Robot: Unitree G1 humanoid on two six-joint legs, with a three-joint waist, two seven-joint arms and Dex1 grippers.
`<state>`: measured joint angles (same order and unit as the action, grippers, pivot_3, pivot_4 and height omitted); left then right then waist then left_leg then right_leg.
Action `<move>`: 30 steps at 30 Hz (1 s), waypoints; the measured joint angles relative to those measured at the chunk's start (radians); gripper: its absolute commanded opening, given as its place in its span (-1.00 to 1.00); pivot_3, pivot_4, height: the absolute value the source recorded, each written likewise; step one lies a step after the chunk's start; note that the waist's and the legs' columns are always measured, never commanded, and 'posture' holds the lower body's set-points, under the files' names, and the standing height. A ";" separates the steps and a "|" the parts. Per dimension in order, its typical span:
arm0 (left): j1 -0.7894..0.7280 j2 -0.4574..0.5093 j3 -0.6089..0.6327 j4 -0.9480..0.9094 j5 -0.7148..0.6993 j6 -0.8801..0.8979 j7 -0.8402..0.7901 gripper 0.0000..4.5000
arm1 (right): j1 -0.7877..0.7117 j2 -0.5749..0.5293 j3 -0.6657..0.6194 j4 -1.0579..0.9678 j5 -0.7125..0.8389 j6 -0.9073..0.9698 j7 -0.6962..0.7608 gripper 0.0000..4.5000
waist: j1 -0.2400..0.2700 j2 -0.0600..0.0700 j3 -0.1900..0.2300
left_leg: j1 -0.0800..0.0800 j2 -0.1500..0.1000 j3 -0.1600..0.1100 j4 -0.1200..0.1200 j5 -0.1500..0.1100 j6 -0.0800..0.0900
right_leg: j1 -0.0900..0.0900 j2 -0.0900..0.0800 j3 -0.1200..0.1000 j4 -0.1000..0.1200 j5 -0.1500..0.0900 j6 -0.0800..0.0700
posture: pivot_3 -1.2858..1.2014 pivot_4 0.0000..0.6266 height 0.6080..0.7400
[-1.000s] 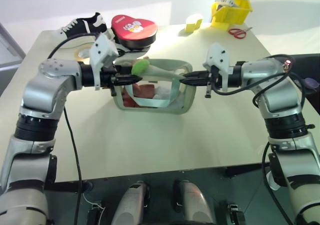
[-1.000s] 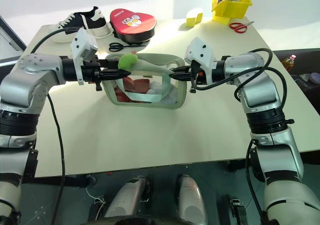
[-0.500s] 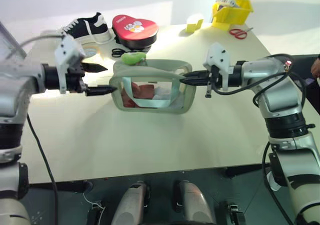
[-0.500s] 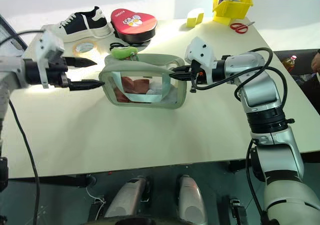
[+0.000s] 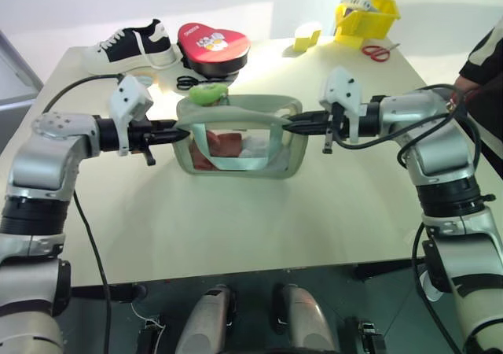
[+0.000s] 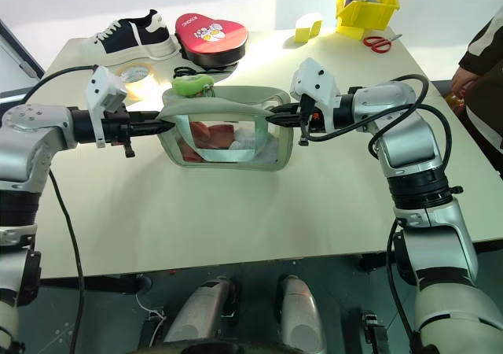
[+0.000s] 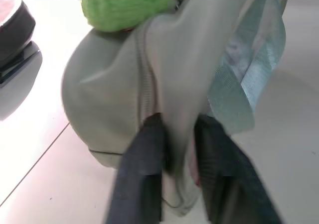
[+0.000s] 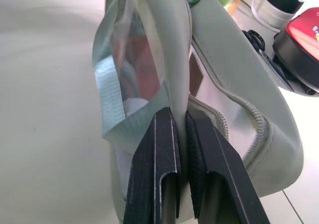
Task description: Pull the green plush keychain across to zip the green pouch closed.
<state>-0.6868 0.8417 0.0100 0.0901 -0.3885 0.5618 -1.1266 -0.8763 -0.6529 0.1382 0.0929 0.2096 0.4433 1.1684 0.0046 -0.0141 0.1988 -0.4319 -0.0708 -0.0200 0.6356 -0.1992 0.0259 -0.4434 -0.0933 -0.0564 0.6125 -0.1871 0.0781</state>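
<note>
The green plush keychain (image 5: 207,94) is at the end of the pouch my left gripper pins (image 5: 185,121), so my right gripper needs to move away from the pouch's open rim and pull the keychain across.
The green pouch (image 5: 236,141) stands mid-table, its clear window showing red and white items. My left gripper (image 5: 179,133) is shut on the fabric of the pouch's left end; in the left wrist view the fingers (image 7: 144,174) pinch a fold of the pouch (image 7: 109,99). The green plush keychain (image 5: 206,94) rests on the pouch's top at the left end, just above that grip, and also appears as the plush (image 7: 127,5). My right gripper (image 5: 291,123) is shut on the pouch's right end, its fingers (image 8: 157,159) clamped on the rim.
Behind the pouch are a red heart-shaped case (image 5: 211,43), a black-and-white sneaker (image 5: 130,43), black scissors (image 5: 185,81) and a tape roll (image 6: 135,75). A yellow bin (image 5: 364,16), yellow-green block (image 5: 305,33) and red scissors (image 5: 376,51) sit back right. A person (image 5: 483,55) stands at the right edge.
My left gripper left the plush keychain, swung out left and opened, then came back and shut on the pouch's left end. The right gripper kept its grip. A person appeared at the right.
</note>
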 measured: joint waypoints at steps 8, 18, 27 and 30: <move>0.041 -0.001 0.012 -0.074 -0.014 0.035 0.042 -1.00 | -0.004 -0.019 0.004 -0.001 0.029 0.054 0.044 -0.27 | 0.007 0.000 0.000 | 0.000 0.000 0.000 0.000 0.000 0.000 | 0.000 0.000 0.000 0.000 0.000 0.000 | 0.03 -0.52 1.00; 0.065 0.002 0.021 -0.094 -0.014 0.016 0.056 -1.00 | -0.425 0.084 -0.048 0.366 0.097 0.168 0.105 0.61 | -0.004 0.000 0.000 | 0.001 0.000 0.000 -0.002 0.000 -0.001 | 0.000 -0.001 0.000 0.000 -0.001 -0.001 | 0.03 -0.52 1.00; 0.060 -0.003 0.014 -0.094 -0.013 -0.001 0.050 -1.00 | -0.573 0.383 -0.032 0.923 0.001 0.196 -0.150 0.61 | -0.012 0.000 0.000 | 0.002 -0.004 0.000 -0.005 -0.001 0.000 | 0.000 -0.002 0.000 0.000 0.001 0.001 | 0.03 -0.52 1.00; 0.060 -0.003 0.014 -0.095 -0.012 -0.001 0.051 -1.00 | -0.618 0.391 -0.052 0.994 -0.001 0.223 -0.156 0.61 | -0.015 0.000 0.000 | 0.002 -0.004 0.000 -0.006 -0.001 0.000 | 0.000 -0.002 0.000 0.000 0.001 0.001 | 0.03 -0.52 1.00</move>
<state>-0.6266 0.8389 0.0243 -0.0050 -0.4001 0.5611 -1.0755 -1.4940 -0.2618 0.0863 1.0874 0.2088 0.6668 1.0123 -0.0108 -0.0137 0.1988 -0.4301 -0.0753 -0.0205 0.6301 -0.1999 0.0260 -0.4439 -0.0950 -0.0560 0.6129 -0.1858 0.0793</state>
